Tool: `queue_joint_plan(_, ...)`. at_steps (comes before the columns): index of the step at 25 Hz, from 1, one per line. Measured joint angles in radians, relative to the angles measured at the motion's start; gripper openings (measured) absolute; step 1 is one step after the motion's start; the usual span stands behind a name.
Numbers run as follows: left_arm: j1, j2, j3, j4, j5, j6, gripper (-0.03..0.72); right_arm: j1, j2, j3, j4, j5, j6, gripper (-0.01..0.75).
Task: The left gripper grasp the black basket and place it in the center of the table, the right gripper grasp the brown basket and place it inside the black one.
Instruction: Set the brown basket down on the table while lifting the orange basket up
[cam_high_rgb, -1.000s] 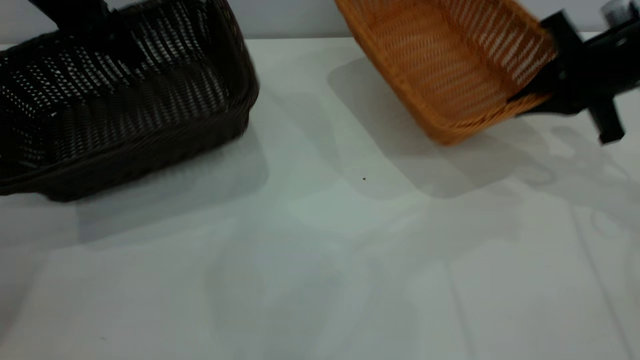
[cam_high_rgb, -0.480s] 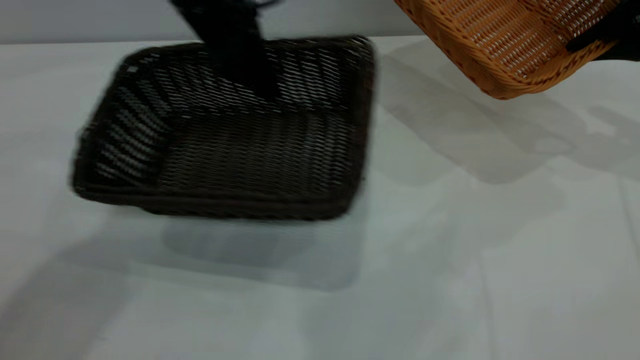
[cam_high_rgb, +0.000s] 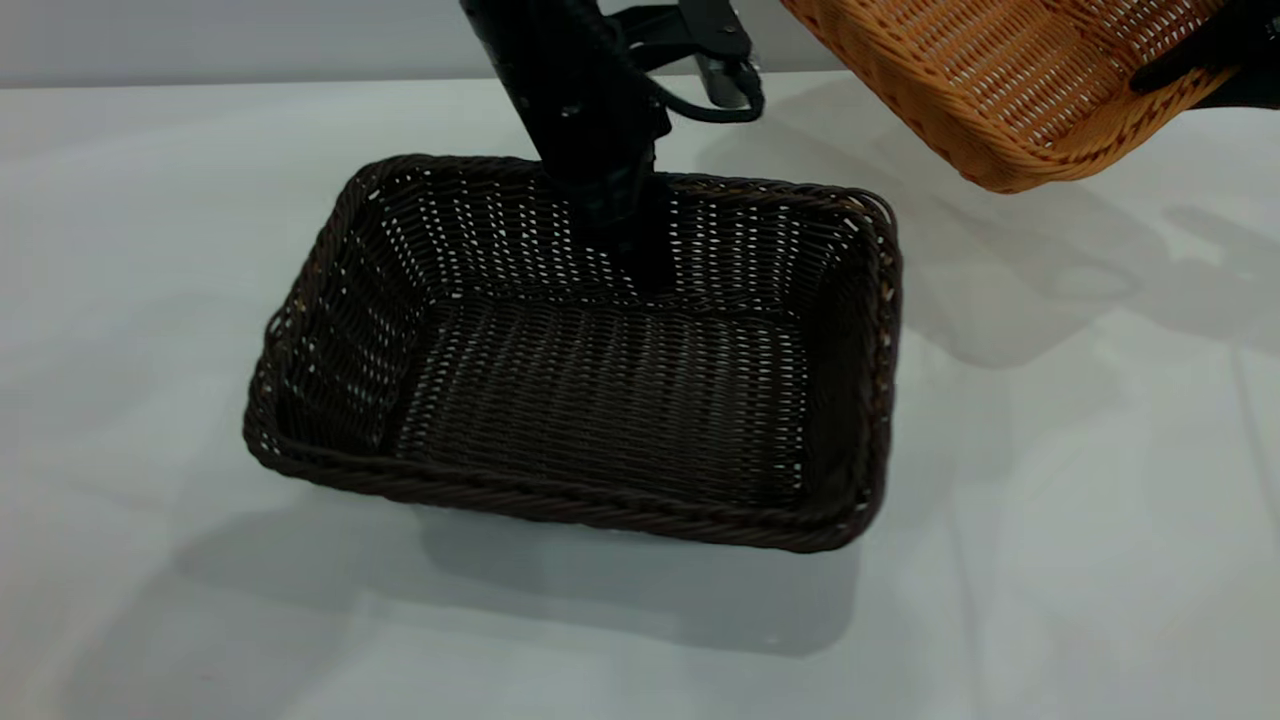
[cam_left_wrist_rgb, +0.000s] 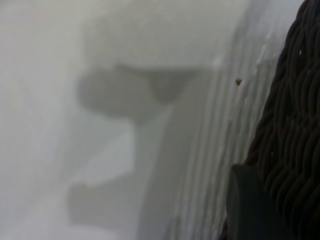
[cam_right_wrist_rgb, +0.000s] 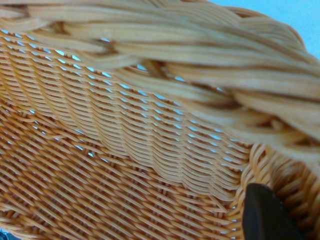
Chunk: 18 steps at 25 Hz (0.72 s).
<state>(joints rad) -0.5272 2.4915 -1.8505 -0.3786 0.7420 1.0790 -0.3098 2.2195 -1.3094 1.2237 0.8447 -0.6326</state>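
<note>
My left gripper is on the black basket's far side (cam_high_rgb: 710, 242) and is blocking the brown basket's way in, so it should open and move away to the left first.
The black basket (cam_high_rgb: 600, 400) is held tilted near the middle of the table (cam_high_rgb: 150, 250), its far side raised. My left gripper (cam_high_rgb: 640, 270) reaches down over its far wall and is shut on that wall; one finger (cam_left_wrist_rgb: 250, 210) shows against the dark weave (cam_left_wrist_rgb: 295, 125) in the left wrist view. The brown basket (cam_high_rgb: 1010, 90) hangs tilted in the air at the top right, above and to the right of the black one. My right gripper (cam_high_rgb: 1190, 60) is shut on its rim; one fingertip (cam_right_wrist_rgb: 267, 212) lies inside against the orange weave (cam_right_wrist_rgb: 125, 150).
A pale wall runs behind the table's far edge. The table surface around the black basket is bare in front and at both sides. The left arm's cable (cam_high_rgb: 710, 105) loops above the black basket's far rim.
The black basket has moved right from the left side and is now tilted toward the camera near the middle. The brown basket rose up and to the right, then held still.
</note>
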Motion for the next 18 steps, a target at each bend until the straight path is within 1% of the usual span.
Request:
queue_joint_plan(6, -0.005, 0.000, -0.005, 0.004, -0.001, -0.045, 0.242, 0.000, 0.000, 0.000, 0.000, 0.013, 0.000, 0.076)
queue_joint_plan(9, -0.005, 0.000, -0.005, 0.005, 0.004, -0.045, 0.268, 0.000, 0.000, 0.000, -0.001, 0.015, 0.000, 0.076)
queue_joint_plan(11, -0.005, 0.000, -0.005, 0.004, 0.009, -0.047, 0.316, 0.000, 0.000, 0.000, -0.001, 0.017, 0.000, 0.076)
queue_joint_plan(14, -0.005, 0.000, -0.005, 0.006, 0.010, -0.049, 0.439, 0.000, 0.000, 0.000, -0.006, 0.018, 0.000, 0.076)
queue_joint_plan(16, -0.005, -0.005, -0.005, 0.015, 0.003, -0.059, 0.506, 0.000, 0.000, 0.000, -0.009, 0.018, 0.000, 0.076)
queue_joint_plan(18, -0.004, -0.020, -0.005, 0.030, 0.002, -0.091, 0.554, 0.000, 0.000, 0.000, -0.009, 0.022, 0.000, 0.076)
